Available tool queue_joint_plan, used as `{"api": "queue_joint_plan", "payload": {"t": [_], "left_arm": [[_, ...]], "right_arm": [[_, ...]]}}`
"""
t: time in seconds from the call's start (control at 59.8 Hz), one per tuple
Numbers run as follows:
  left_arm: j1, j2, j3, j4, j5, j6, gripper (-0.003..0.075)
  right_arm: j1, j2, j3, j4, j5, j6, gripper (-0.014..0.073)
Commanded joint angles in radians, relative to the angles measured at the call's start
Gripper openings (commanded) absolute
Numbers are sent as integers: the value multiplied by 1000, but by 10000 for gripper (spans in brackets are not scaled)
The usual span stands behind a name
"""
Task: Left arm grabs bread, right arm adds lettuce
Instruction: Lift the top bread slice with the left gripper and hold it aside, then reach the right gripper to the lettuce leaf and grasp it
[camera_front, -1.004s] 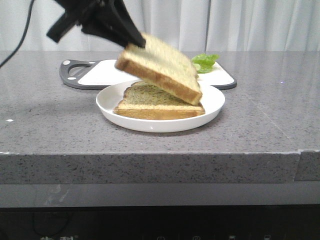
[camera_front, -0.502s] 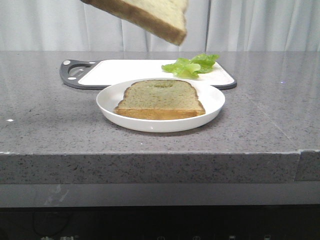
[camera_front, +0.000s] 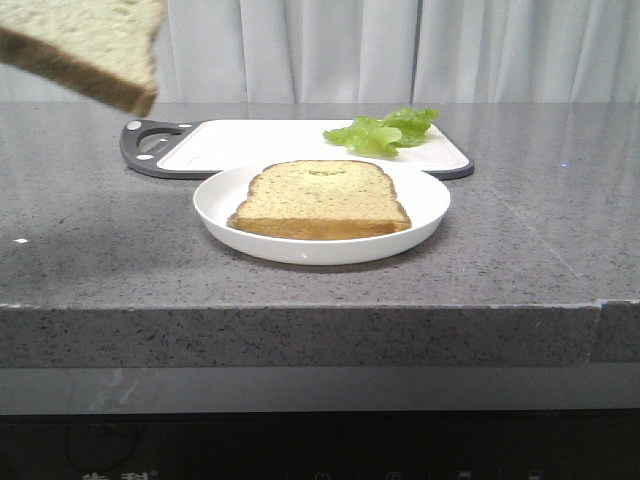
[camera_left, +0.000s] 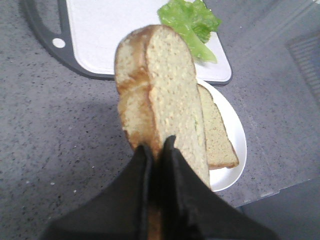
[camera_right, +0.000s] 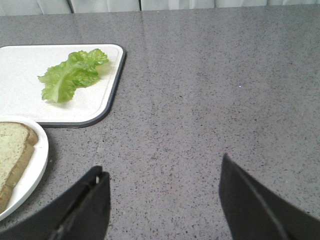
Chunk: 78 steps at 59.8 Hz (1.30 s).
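Observation:
The lettuce is on the cutting board, so the robot's left gripper should hold the bread out of the way while the right gripper puts the lettuce on the plate's slice (camera_front: 322, 195).
The bread (camera_front: 85, 45) hangs in the air at the front view's top left, well left of the plate. My left gripper (camera_left: 156, 146) is shut on the bread (camera_left: 162, 95), its black fingers pinching the crust edge; the gripper itself is outside the front view. A plain slice of bread (camera_front: 320, 197) lies on the white plate (camera_front: 425, 215). The lettuce (camera_front: 382, 130) lies on the white cutting board (camera_front: 250, 143) behind the plate. My right gripper (camera_right: 162, 170) is open over bare countertop, to the right of the lettuce (camera_right: 70, 74) and apart from it.
The cutting board has a dark grey rim and handle (camera_front: 140, 148) at its left end. The grey stone counter's front edge (camera_front: 300, 310) runs below the plate. White curtains hang behind.
The left gripper has lifted the bread off the slice on the plate and carried it up and to the left. The slice on the plate and the lettuce have not moved.

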Motion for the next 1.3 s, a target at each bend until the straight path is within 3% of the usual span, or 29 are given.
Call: {"api": "queue_joint_plan", "payload": {"t": [0.0,0.184,0.385,0.535,0.903,1.288], "left_arm": [[16,-51,-8,-25,-52,0,-20],[18,-69,-8,-11,-54,0,-20],[18,-67,-8,-11,-54,0,-20],[18,-67,-8,-11,-54,0,-20],[18,-67,-8,-11,-54,0,-20],[18,-67,-8,-11,-54,0,-20]], "right_arm": [[-1,7,-37,-12,-77,1,491],[-1,30,-53,14,-68,0,491],[0,175,-191,75,38,-13,491],[0,321,-306,176,111,-100,491],[0,740,-590,566,180,-395,493],[0,1139,-945,650,265,-438,493]]}}
